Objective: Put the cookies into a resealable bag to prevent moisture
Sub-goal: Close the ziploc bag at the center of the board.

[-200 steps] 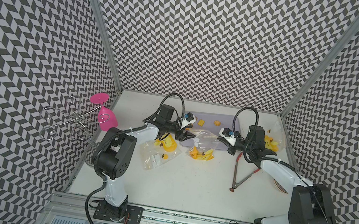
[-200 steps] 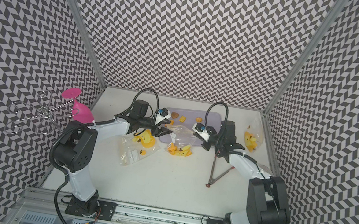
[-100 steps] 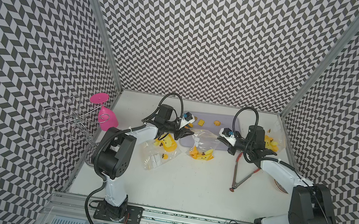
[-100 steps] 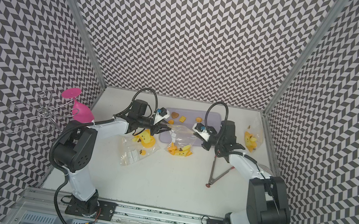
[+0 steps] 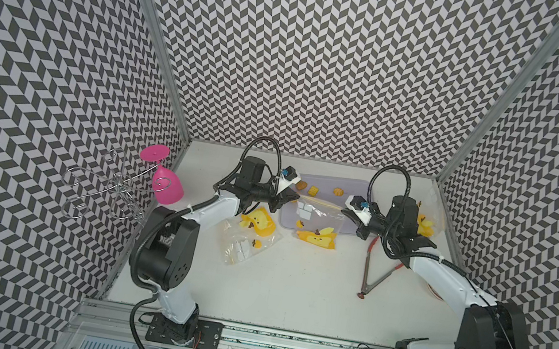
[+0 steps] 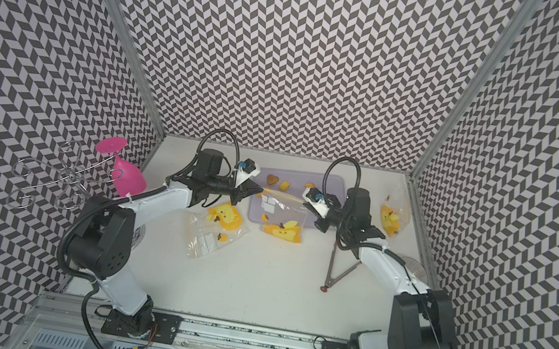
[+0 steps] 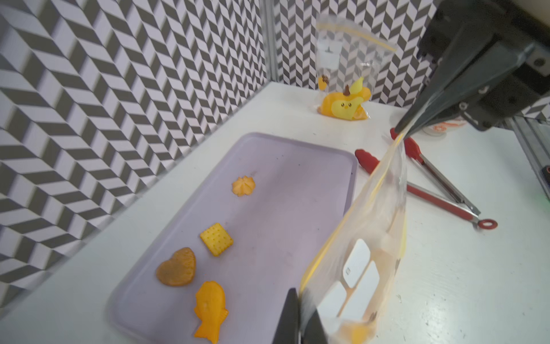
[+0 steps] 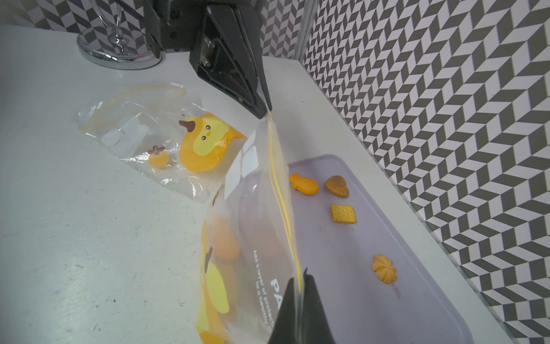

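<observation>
The bag hangs over the tray's near side (image 5: 316, 222), so my grippers should draw the bag back clear of the tray before my right gripper retakes its corner (image 5: 343, 209).
Several cookies lie on the lilac tray (image 7: 282, 166): a fish (image 7: 210, 311), a brown heart (image 7: 177, 267), a yellow square (image 7: 216, 239) and a ridged round one (image 7: 243, 186). A clear resealable bag (image 5: 316, 220) with a yellow duck print hangs by its zip edge just above the tray's near side. My left gripper (image 7: 302, 321) is shut on one top corner and my right gripper (image 8: 299, 300) is shut on the other. The zip edge (image 8: 279, 193) runs taut between them. In both top views the grippers (image 5: 295, 196) (image 6: 304, 202) face each other across the tray.
A second printed bag (image 5: 253, 232) lies flat by the left arm and a third (image 5: 425, 223) leans in the far right corner. Red-tipped tongs (image 5: 375, 268) lie near the right arm. A pink glass (image 5: 167, 183) hangs on a wire rack (image 5: 111, 185) at the left wall.
My left gripper has closed on the bag's corner. The right gripper has kept its hold and both arms have risen a little.
</observation>
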`<state>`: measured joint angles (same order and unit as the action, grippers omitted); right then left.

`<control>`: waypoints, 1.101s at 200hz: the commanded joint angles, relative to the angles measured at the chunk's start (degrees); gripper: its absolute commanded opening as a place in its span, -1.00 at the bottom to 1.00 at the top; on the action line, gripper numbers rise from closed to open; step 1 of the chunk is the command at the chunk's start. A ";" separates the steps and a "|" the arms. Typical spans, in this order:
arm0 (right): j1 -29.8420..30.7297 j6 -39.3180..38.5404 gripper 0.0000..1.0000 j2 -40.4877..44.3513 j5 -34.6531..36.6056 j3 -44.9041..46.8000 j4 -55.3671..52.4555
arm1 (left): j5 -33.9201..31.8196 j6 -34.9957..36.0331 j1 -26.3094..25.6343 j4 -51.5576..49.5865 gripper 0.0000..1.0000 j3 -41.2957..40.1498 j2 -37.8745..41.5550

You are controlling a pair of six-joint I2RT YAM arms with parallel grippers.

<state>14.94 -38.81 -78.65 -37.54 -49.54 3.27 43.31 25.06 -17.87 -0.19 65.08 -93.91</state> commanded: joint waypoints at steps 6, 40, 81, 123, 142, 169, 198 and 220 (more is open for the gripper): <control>1.68 7.67 -1.00 4.71 5.89 -0.48 -2.09 | -8.15 -3.98 0.84 -1.73 -1.00 0.72 7.15; 2.21 17.10 -1.00 7.16 7.90 -2.09 -12.71 | -10.74 -5.83 0.22 -8.63 -1.00 -0.73 11.24; 3.73 25.23 -1.00 7.80 5.73 -2.93 -26.54 | -11.91 -4.61 -6.27 -13.09 -1.00 -7.28 17.61; 4.22 22.95 -0.57 7.87 6.38 -0.02 -27.48 | -9.70 -4.61 -7.89 -9.30 -1.00 -12.94 17.09; 4.22 21.19 0.02 7.73 4.54 -1.46 -28.35 | -8.01 -3.47 -7.88 -10.35 -1.00 -10.98 15.12; 4.77 18.33 0.77 7.50 3.61 -2.82 -31.28 | -7.36 -2.51 -7.90 -9.85 -1.00 -9.87 13.98; 4.84 13.94 0.71 4.31 7.24 -8.37 -37.14 | -7.86 -1.33 -7.88 -8.78 -1.00 -9.91 13.87; 4.84 8.79 0.60 -1.60 8.32 -15.42 -45.67 | -8.84 -0.61 -7.95 -9.44 -1.00 -8.97 13.06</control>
<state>19.44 -23.00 -75.22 -30.79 -58.30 -34.44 34.33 22.06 -25.85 -10.31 53.58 -80.05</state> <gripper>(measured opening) 0.825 0.048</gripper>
